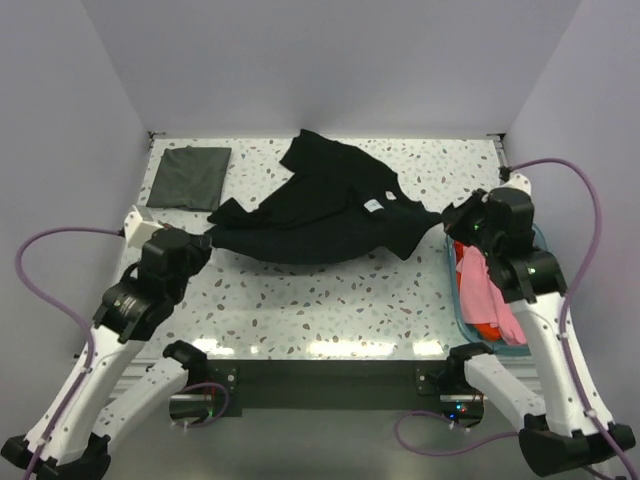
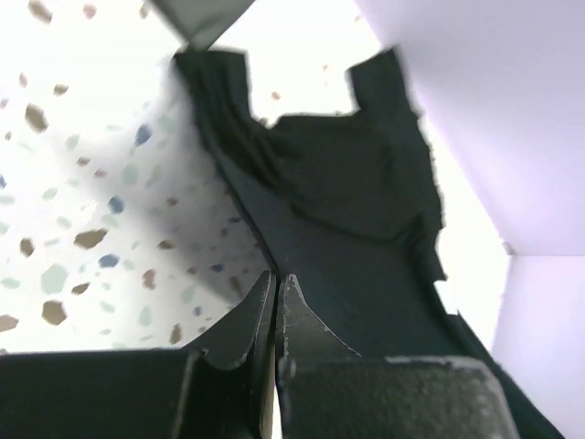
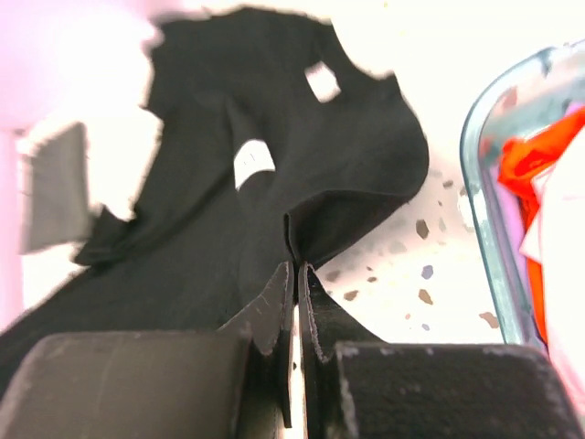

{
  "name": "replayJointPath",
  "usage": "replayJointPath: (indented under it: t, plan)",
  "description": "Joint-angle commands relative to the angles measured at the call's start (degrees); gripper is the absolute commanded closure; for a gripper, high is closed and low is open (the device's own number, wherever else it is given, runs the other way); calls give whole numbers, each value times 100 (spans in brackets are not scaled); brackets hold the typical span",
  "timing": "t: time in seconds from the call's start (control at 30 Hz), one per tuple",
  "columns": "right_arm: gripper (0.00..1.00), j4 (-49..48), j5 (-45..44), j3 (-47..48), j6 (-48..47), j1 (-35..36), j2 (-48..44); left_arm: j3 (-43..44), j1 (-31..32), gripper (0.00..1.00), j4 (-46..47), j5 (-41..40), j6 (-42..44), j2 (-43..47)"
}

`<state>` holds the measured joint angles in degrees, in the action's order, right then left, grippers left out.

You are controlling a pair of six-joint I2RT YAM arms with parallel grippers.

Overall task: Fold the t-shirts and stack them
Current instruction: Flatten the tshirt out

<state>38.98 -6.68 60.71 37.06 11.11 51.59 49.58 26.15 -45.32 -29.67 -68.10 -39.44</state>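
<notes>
The black t-shirt's far end [image 1: 333, 168] is bunched up, so my left gripper and right gripper should raise it high and put it down flat next to the dark grey t-shirt.
A large black t-shirt [image 1: 320, 215] with small white tags lies spread and rumpled across the middle of the table. My left gripper [image 1: 203, 238] is shut on its left edge; in the left wrist view the cloth [image 2: 347, 210] runs from the pinched fingertips [image 2: 265, 283]. My right gripper [image 1: 452, 225] is shut on its right edge; the right wrist view shows a fold of cloth [image 3: 311, 219] pinched between the fingertips. A dark grey t-shirt [image 1: 190, 177] lies folded square at the back left. Pink [image 1: 482, 290] and orange [image 1: 470, 262] shirts lie in a bin at the right.
A clear bin [image 1: 455, 300] holding the pink and orange shirts stands at the table's right edge, under my right arm; its rim shows in the right wrist view [image 3: 480, 229]. White walls close in the back and sides. Purple cables loop beside both arms.
</notes>
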Motion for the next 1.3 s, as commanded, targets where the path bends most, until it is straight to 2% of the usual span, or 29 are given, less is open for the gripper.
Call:
replayJointPath:
  t: [0.0, 0.07, 0.27, 0.4, 0.47, 0.53, 0.63, 0.73, 0.83, 0.87, 0.93, 0.97, 1.0, 1.03, 1.07, 1.1, 1.17, 1.23, 1.27]
  plan:
    - [100, 767, -307, 991, 118, -30, -474, 744, -49, 100, -451, -373, 446, 322]
    - [100, 1127, -474, 1468, 39, -30, -553, 1263, -49, 100, -469, -390, 578, 393]
    - [100, 1604, -642, 3788, -278, -30, -203, 2686, -49, 100, -92, -373, 1008, 209]
    - [100, 1665, -318, 5455, -541, -30, 779, 3522, -49, 100, 163, -478, 1246, -352]
    - [100, 1456, -2, 5819, -682, -30, 1106, 3751, -40, 100, 478, -504, 1386, -520]
    - [100, 1236, 105, 5812, -744, -22, 1465, 3743, -40, 100, 751, -505, 1527, -784]
    - [100, 412, 342, 5462, -753, -30, 1853, 3542, -57, 100, 1314, -522, 1711, -1310]
    - [100, -326, 492, 5057, -726, -30, 2492, 3348, -223, 100, 2113, -84, 1949, -2118]
    - [100, -812, 658, 5143, -814, -30, 3187, 3259, -1154, 100, 3140, 1469, 1836, -3233]
    - [100, -1031, 659, 5536, -840, -30, 3738, 3364, -1443, 100, 3709, 2004, 1809, -3924]
    - [100, -885, 772, 6326, -902, -39, 4453, 4231, -1595, 100, 4065, 2315, 1966, -4692]
    - [100, -814, 791, 7262, -928, -39, 5126, 4679, -1778, 100, 4084, 2769, 1975, -5470]
    - [100, -752, 808, 7741, -937, -30, 5411, 5693, -1867, 100, 4058, 2974, 1949, -5852]
    - [100, -752, 800, 8572, -929, -39, 5640, 6242, -1955, 100, 3927, 3246, 1914, -6186]
    - [100, -804, 782, 8920, -929, -30, 6008, 6770, -2087, 100, 3882, 3605, 1897, -6764]
    - [100, -900, 730, 9158, -902, -39, 6081, 7871, -2149, 100, 3821, 3739, 1896, -7031]
    - [100, -1636, 510, 8952, -876, -39, 5812, 9114, -2359, 100, 3776, 4003, 1783, -7593]
    - [100, -2591, 265, 8120, -902, -39, 5424, 9201, -2553, 100, 4413, 4223, 1520, -7658]
    - [100, -2737, 46, 7984, -946, -39, 5301, 8966, -2789, 100, 4722, 4372, 1240, -7536]
